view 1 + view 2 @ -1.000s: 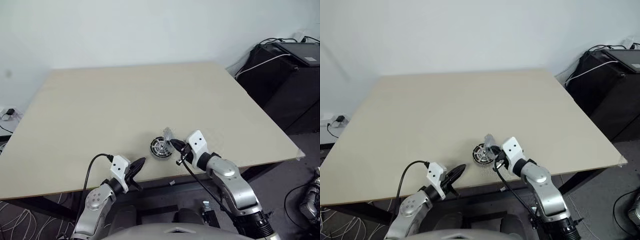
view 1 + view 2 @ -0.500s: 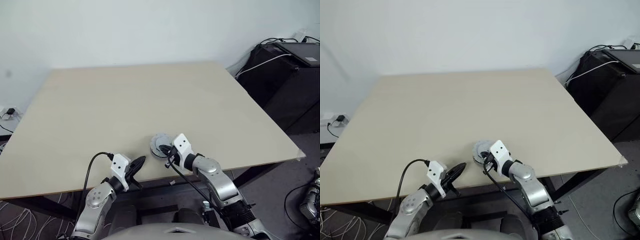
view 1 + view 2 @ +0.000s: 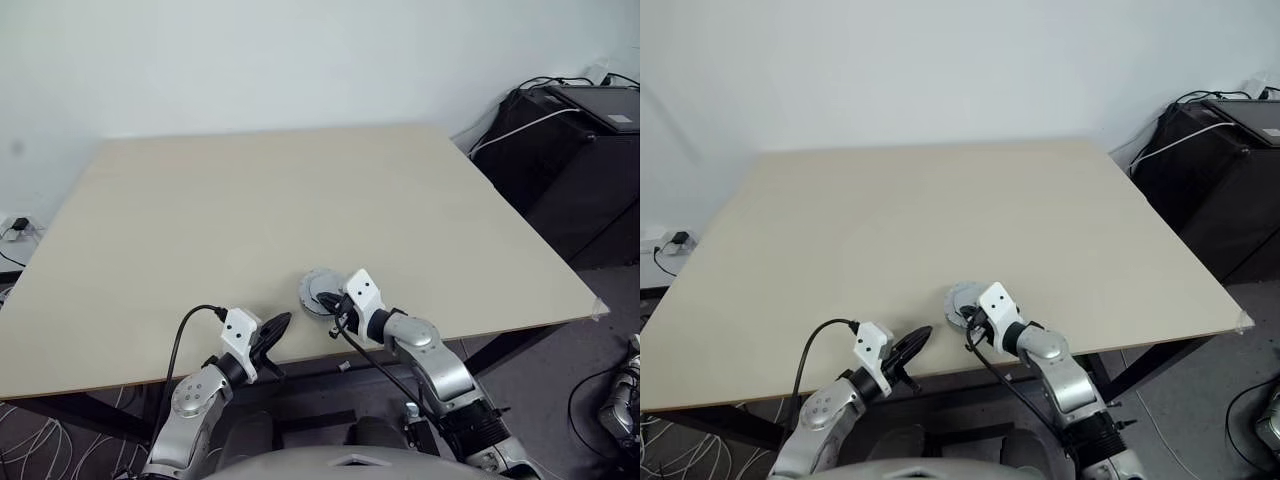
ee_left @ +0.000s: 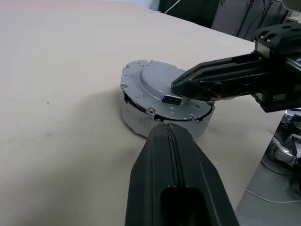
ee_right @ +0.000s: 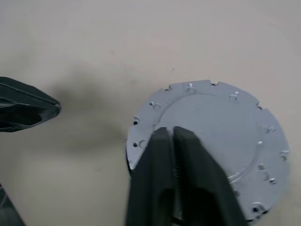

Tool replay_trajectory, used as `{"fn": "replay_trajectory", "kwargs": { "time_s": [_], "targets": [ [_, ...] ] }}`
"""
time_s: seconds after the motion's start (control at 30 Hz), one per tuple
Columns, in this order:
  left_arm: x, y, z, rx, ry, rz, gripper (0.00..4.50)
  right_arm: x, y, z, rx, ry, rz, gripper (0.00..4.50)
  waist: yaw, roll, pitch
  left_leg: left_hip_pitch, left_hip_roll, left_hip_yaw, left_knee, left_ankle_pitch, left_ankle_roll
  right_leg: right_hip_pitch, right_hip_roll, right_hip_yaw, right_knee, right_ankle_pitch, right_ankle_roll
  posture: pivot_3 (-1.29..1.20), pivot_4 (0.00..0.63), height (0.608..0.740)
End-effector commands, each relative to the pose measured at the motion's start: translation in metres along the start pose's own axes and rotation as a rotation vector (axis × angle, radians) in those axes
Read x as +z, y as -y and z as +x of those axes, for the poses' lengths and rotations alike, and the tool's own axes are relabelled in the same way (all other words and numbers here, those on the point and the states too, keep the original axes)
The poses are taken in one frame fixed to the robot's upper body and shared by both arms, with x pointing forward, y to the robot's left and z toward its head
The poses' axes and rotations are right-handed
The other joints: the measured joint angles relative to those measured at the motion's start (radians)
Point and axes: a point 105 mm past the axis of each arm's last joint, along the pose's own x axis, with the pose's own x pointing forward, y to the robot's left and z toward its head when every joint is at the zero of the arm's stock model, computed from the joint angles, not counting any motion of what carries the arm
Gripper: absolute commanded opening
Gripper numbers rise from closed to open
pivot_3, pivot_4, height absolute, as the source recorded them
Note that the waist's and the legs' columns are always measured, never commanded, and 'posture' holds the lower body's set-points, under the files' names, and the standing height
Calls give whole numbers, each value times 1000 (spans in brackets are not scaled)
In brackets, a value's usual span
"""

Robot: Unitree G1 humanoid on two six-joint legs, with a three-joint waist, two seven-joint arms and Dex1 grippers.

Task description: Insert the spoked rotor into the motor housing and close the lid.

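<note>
My right gripper should open and put its fingers on both sides of the lid's raised centre [image 4: 160,77], because its closed fingers rest off-centre and a dark gap [image 4: 181,118] shows between the lid and the motor housing.
The lid [image 4: 155,82], a matt grey disc with its plain face up, lies flat on the motor housing [image 4: 136,120] near the table's front edge. It is also the grey disc [image 3: 318,289] in the head views. The spoked rotor is hidden beneath it. My right gripper [image 4: 175,89] is shut, with its tips resting on the lid's top face [image 5: 216,127] and nothing between them. My left gripper [image 3: 279,324] is shut and empty, just short of the housing on its left, apart from it.
The pale wooden table [image 3: 260,200] stretches far behind the housing. Black equipment and cables [image 3: 580,150] stand beyond the table's right edge. The housing sits close to the front edge [image 3: 300,362].
A second ago my right gripper held the lid tilted beside the housing, whose spoked inside showed. It came down and left, and the lid now lies flat on the housing. My left gripper kept still.
</note>
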Motion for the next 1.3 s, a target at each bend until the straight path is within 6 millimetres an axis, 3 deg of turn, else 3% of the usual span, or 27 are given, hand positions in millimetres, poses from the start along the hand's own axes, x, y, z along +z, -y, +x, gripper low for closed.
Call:
{"fn": "replay_trajectory", "kwargs": {
  "time_s": [0.03,0.37,0.83,1.0,1.3],
  "targets": [
    [14,0,3,-12,42,38,0,24,12,-1,-35,81,-54,1324,0,0,0,0,0,0,0,0,0,0,0,0,0,0,0,0,0,740],
    [15,1,2,-10,44,39,0,24,17,7,-27,74,-63,4487,0,0,0,0,0,0,0,0,0,0,0,0,0,0,0,0,0,740],
    [16,0,0,5,43,36,0,8,26,10,0,7,-12,4487,-1,0,0,0,0,1,0,0,0,0,0,0,0,0,0,0,0,740],
    [16,0,0,8,44,35,0,11,29,9,-5,17,1,3245,0,0,0,0,0,0,0,0,0,0,0,0,0,0,0,0,0,740],
    [15,0,0,4,44,33,0,13,25,5,23,-31,31,3208,1,0,0,0,0,1,0,0,0,0,0,0,0,0,0,0,0,740]
  ]
}}
